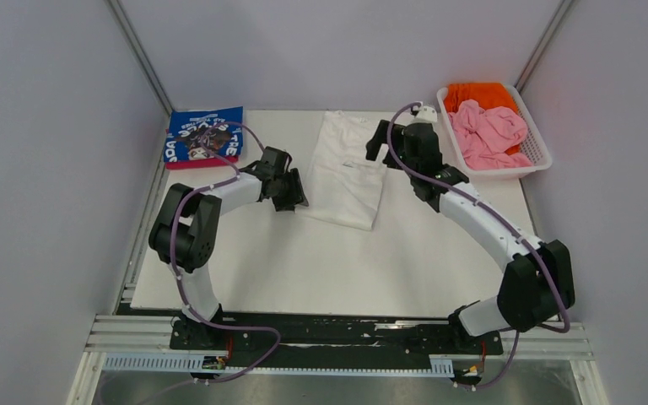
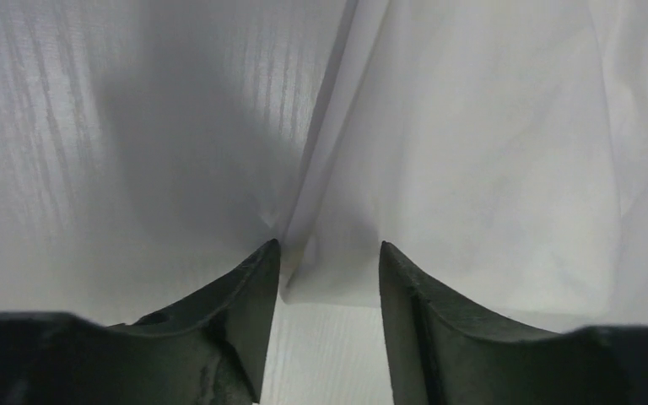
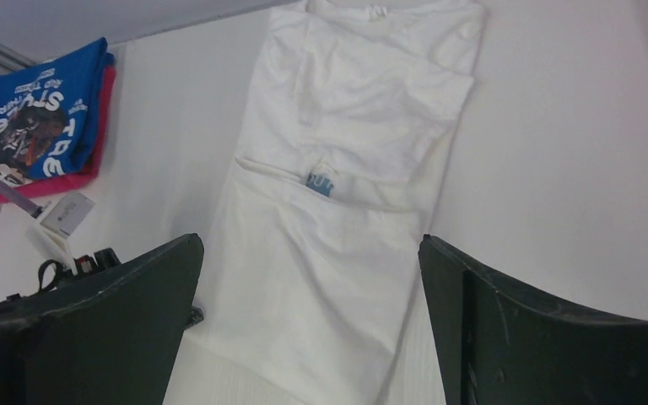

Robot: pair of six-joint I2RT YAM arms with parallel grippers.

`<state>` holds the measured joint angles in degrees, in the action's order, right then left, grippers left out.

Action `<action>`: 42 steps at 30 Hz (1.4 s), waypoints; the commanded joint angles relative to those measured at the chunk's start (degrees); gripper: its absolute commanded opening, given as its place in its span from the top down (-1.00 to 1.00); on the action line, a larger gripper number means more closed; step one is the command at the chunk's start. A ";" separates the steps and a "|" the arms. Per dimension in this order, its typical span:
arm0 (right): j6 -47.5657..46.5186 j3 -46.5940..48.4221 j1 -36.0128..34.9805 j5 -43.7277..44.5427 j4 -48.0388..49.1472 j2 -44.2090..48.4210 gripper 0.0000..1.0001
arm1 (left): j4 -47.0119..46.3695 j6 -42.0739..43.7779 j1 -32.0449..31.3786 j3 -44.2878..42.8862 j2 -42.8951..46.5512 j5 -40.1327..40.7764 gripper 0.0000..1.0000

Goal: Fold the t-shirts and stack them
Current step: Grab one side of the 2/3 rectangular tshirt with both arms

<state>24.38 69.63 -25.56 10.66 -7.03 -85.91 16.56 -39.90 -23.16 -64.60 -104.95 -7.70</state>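
Note:
The white t-shirt lies slanted [image 1: 342,175] at the back, so next my left gripper pulls it straight toward me before my right gripper takes its other near corner [image 1: 370,227].
A white t-shirt [image 1: 346,169], folded into a long strip with its print mostly hidden, lies at the table's middle back. My left gripper [image 1: 293,194] is low at its near left corner. In the left wrist view that gripper [image 2: 329,257] is open, with the corner of the white t-shirt [image 2: 472,152] lying between the fingertips [image 2: 257,278]. My right gripper [image 1: 382,140] hovers over the shirt's right edge. In the right wrist view it [image 3: 312,245] is wide open and empty above the shirt [image 3: 346,169]. A folded blue t-shirt [image 1: 207,135] with white lettering sits on a folded pink one at the back left.
A white basket [image 1: 540,156] at the back right holds an orange t-shirt [image 1: 477,93] and a crumpled pink one [image 1: 491,131]. The blue shirt [image 3: 38,118] also shows in the right wrist view. Grey walls close in the table on the left, right and back.

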 commanded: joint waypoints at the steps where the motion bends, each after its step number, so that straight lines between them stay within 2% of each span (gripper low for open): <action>1: 7.64 -8.94 0.37 4.14 -6.18 5.58 -1.00 | -0.24 0.85 -0.55 0.17 -3.77 -3.92 0.02; 6: 12.61 -13.73 0.69 -0.35 -12.52 10.50 -1.00 | 0.77 -0.24 -1.17 3.40 -1.67 -0.45 0.22; 8: 14.13 -16.05 0.64 -4.25 -12.49 11.53 -1.00 | 0.65 -0.41 -1.26 5.20 -0.68 -0.04 0.44; 10: 15.03 -18.00 0.67 -6.54 -12.72 11.74 -0.99 | 0.78 -0.48 -1.62 6.58 0.21 0.09 0.84; 12: 15.57 -19.57 0.69 -8.10 -13.15 11.10 -0.93 | 1.35 -0.69 -2.01 7.53 0.97 0.55 1.00; 17: 17.11 -21.44 0.61 -16.36 -13.69 6.10 -0.64 | 2.59 -1.06 -3.02 9.70 3.79 1.52 1.00; 21: 17.71 -21.53 0.59 -17.08 -11.57 1.51 -0.35 | 2.99 -1.60 -3.77 11.35 6.15 2.36 1.00; 26: 18.74 -21.60 0.56 -17.82 -8.87 -1.66 -0.28 | 4.55 -0.72 -4.17 12.06 7.75 5.45 1.00; 30: 19.01 -23.20 0.45 -20.81 -6.57 -2.66 -0.22 | 4.04 -0.18 -4.25 12.75 8.59 3.99 1.00; 39: 20.23 -27.96 -1.28 -25.06 -6.15 -2.42 0.00 | 2.44 -3.24 -4.84 15.65 9.70 2.68 1.00; 42: 20.77 -29.61 -2.30 -25.89 -6.07 -2.61 0.13 | 2.55 -4.10 -4.96 16.58 10.11 3.18 1.00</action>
<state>43.70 42.78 -26.22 -12.75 -13.65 -88.73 14.70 -43.05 -27.42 -50.83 -95.18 -6.04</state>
